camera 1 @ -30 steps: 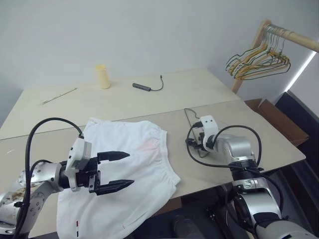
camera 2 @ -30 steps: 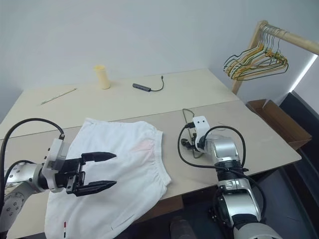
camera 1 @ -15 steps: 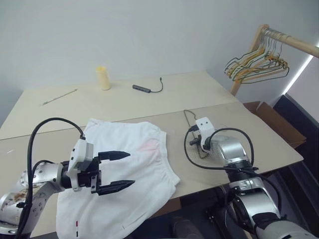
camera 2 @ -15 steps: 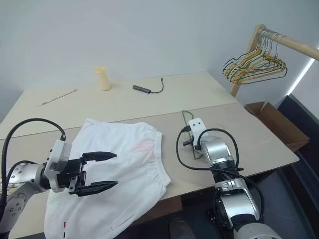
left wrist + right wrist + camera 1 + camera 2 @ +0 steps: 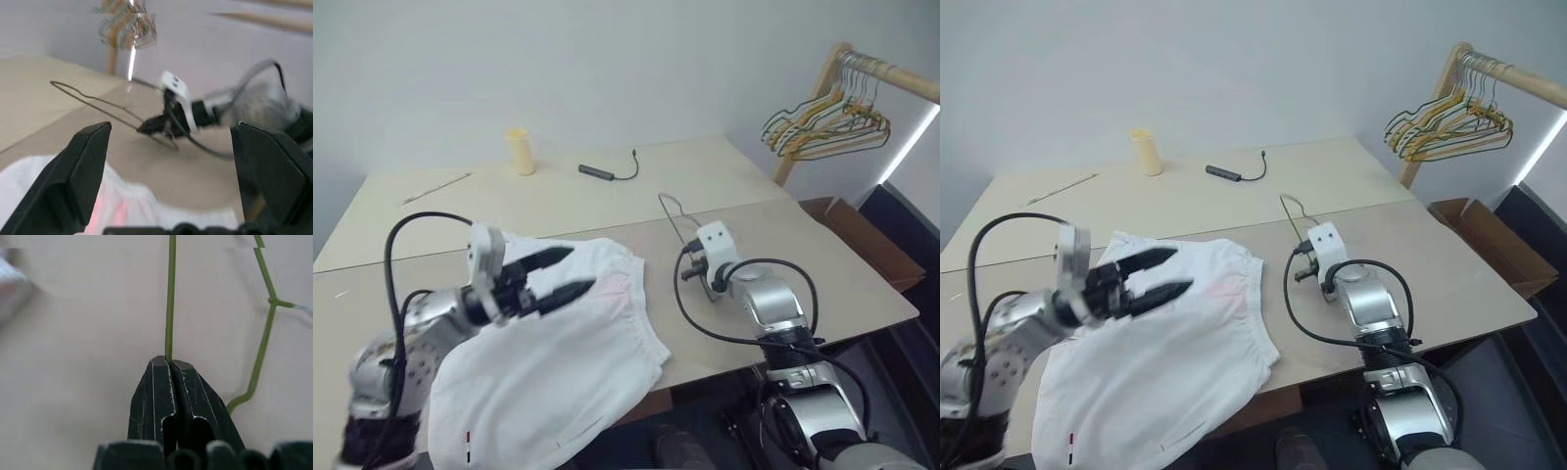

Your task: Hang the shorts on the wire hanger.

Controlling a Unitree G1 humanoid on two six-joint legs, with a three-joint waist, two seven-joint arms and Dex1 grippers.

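The far end of the wire hanger closes in a rounded bend [image 5: 661,196]. I should expect one of the hanger's shoulders there and its hook opposite the straight wire [image 5: 672,224].
The white shorts [image 5: 558,343] lie spread on the near left of the table [image 5: 744,191], waistband toward the middle. My left gripper [image 5: 579,270] hovers open over their upper part with nothing between its fingers. The wire hanger [image 5: 672,213] is a thin wire tilted up off the table right of the shorts, one narrow corner pointing away from me. My right gripper [image 5: 169,363] is shut on one straight run of that wire [image 5: 170,293]. In the left wrist view the hanger [image 5: 98,102] reaches out from the right gripper [image 5: 152,128].
A bunch of coloured hangers [image 5: 824,122] hangs on a wooden rail at the far right. A yellow cup [image 5: 519,151], a black cable with an adapter [image 5: 607,172] and a thin stick [image 5: 435,186] lie at the back. A cardboard box [image 5: 862,240] sits beyond the table's right edge.
My right gripper has risen with the wire hanger, which now tilts up off the table. My left gripper has lifted, moved forward over the shorts and rolled, staying open.
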